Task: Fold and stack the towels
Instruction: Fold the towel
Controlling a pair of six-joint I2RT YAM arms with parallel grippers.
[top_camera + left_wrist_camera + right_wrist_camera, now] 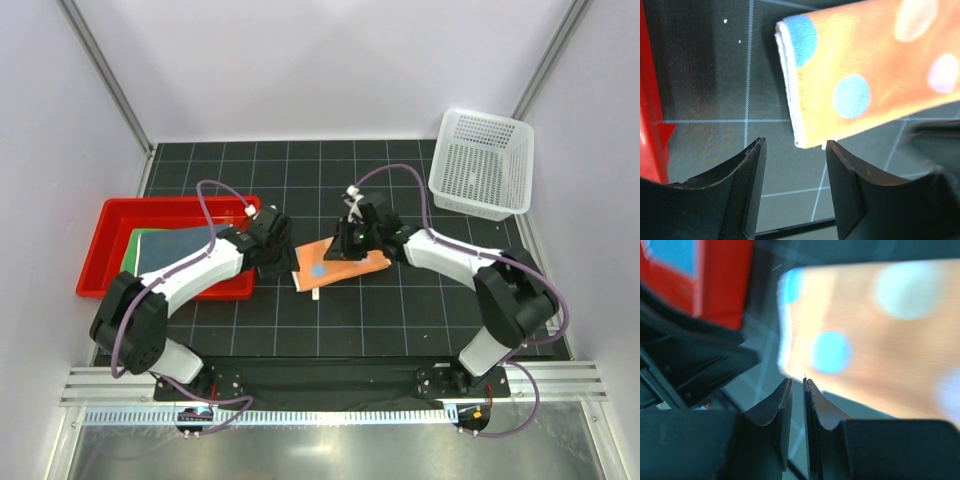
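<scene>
My left gripper should go down next until its open fingers, now in line with the orange towel's white edge [797,131], are on both sides of that folded edge [794,104], and then close.
The orange towel [345,266] with coloured dots lies folded on the black grid mat. In the left wrist view its folded white edge [790,95] sits just beyond my fingertips. My left gripper [283,268] [795,145] is open at the towel's left end, with only mat between its fingers. My right gripper [346,250] [797,381] hovers over the towel's [880,340] near edge, its jaws a narrow slit apart with nothing in them. The green towel [133,252] and the dark blue towel [178,245] lie in the red tray [100,240].
The red tray's wall [647,100] stands close on the left of my left gripper. A white mesh basket [482,165] sits at the back right. Both arms meet over the middle of the mat.
</scene>
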